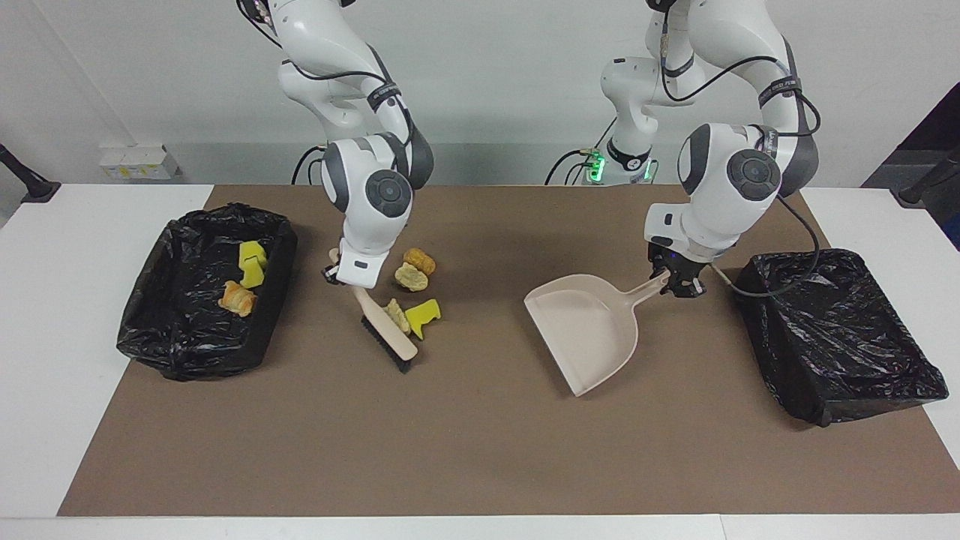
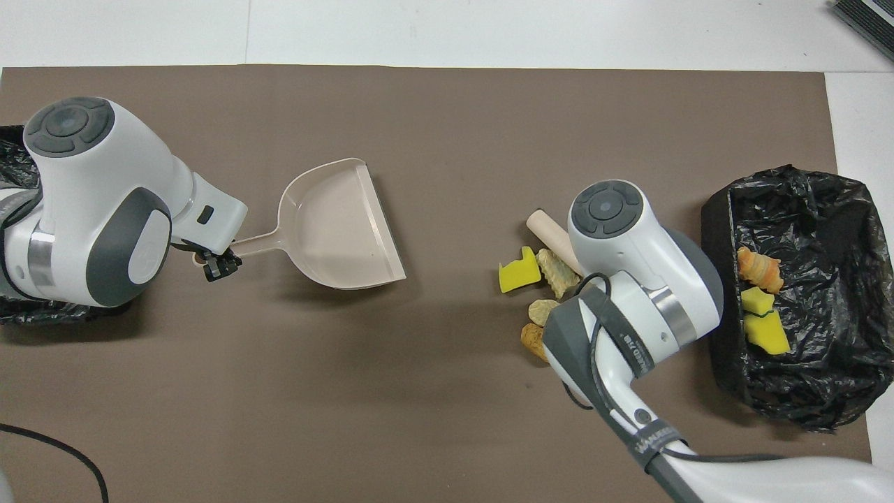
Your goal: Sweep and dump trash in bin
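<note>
The dustpan's opening (image 2: 385,221) is far from the yellow sponge chunk (image 2: 519,272). Next, my left gripper moves the dustpan nearer while my right gripper sweeps the brush toward it.
My right gripper (image 1: 343,274) is shut on the handle of a beige brush (image 1: 387,334), whose black bristles rest on the mat. Touching the brush, on its side toward the left arm's end, lie a tan bread piece (image 1: 397,315) and a yellow sponge chunk (image 1: 424,316). Two more bread pieces (image 1: 411,278) (image 1: 420,261) lie nearer to the robots. My left gripper (image 1: 675,281) is shut on the handle of a beige dustpan (image 1: 589,330), which lies empty on the mat. In the overhead view the right arm hides its gripper; the sponge chunk (image 2: 519,272) and the dustpan (image 2: 342,227) show.
A black-lined bin (image 1: 187,352) at the right arm's end holds two yellow sponge chunks (image 1: 253,264) and a bread piece (image 1: 238,298). A second black-lined bin (image 1: 825,352) stands at the left arm's end, beside the left gripper. A brown mat (image 1: 480,435) covers the table.
</note>
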